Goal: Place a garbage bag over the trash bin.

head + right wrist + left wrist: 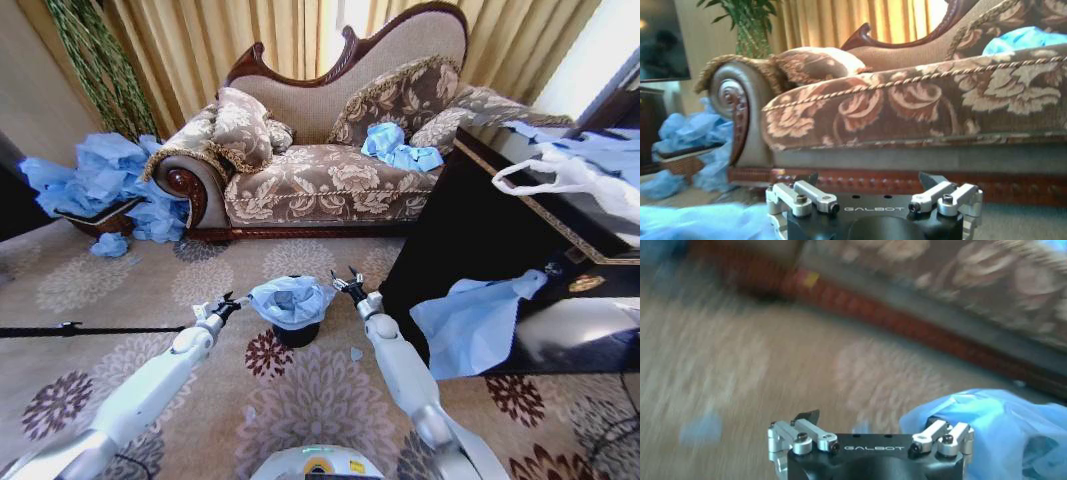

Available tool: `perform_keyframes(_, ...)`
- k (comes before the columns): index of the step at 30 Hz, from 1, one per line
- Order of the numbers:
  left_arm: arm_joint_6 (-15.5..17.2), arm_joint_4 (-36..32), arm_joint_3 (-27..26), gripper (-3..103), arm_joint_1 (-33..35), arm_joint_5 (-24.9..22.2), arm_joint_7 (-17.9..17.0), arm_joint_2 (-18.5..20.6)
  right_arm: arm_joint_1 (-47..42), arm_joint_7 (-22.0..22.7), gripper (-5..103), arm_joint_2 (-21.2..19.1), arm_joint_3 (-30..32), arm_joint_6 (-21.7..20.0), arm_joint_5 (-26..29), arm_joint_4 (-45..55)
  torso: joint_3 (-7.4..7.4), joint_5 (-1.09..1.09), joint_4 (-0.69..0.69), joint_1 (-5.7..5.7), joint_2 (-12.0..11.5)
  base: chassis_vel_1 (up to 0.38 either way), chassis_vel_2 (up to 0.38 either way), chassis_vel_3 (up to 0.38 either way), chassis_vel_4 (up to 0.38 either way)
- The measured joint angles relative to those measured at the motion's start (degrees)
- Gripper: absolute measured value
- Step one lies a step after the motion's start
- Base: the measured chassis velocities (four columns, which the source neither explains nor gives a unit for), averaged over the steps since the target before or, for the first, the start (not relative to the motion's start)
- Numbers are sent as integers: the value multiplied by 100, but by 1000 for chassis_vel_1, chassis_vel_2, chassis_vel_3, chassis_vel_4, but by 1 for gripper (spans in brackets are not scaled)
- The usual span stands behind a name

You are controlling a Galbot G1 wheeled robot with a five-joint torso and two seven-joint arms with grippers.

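Observation:
My left gripper is still open and needs to close on the garbage bag's edge [256, 298] before it can pull. The edge hangs in loose crumples around the bag's opening [294, 298], so I expect it to draw into a tight corner once gripped and pulled.
The small black trash bin [296, 335] stands on the carpet in front of me. The light-blue garbage bag [290, 299] is draped over its top in loose crumples. My left gripper [232, 303] hovers just beside the bag's left edge, with its fingers spread open. The left wrist view shows this gripper [870, 422] with the garbage bag [993, 432] bunched against one side, hiding that fingertip. At the bag's right edge my right gripper [347, 286] is open too. In the right wrist view nothing lies between this gripper's [871, 179] fingers, and blue film [700, 222] lies beside it.
A patterned sofa [330, 170] stands behind the bin with blue bags [398, 147] on its seat. More blue bags [95, 180] are piled at the far left. A black table [500, 220] on the right carries a white handled bag [570, 175] and a hanging flat blue bag [470, 320]. A straight black pole [90, 329] crosses the carpet at left.

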Motion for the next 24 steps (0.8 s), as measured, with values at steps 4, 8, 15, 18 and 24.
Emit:
perform_keyframes(4,309,-5,-18,95,-142,-334,-440,-248,-551,-91,99,-177,-143,291,-221,458,0,0,-8,0,0,0,0,0,0)
perform_keyframes(8,342,59,38,94,-236,-312,-465,-413,-784,-127,100,-363,-521,455,-745,884,0,-1,-6,0,0,0,0,0,0)
perform_keyframes(15,330,54,53,94,-231,-250,-369,-447,-20,-48,100,-477,-1280,69,-1217,903,0,-1,-1,0,0,0,0,0,0)
perform_keyframes(18,321,33,19,95,-227,-252,-329,-432,501,-120,100,-486,-1594,-82,-1439,580,1,-2,-2,0,0,0,0,0,0)
perform_keyframes(24,311,-23,-42,96,-217,-293,-286,-406,918,-242,100,-360,-1919,-161,-1747,106,1,-1,-4,0,0,0,0,0,0)
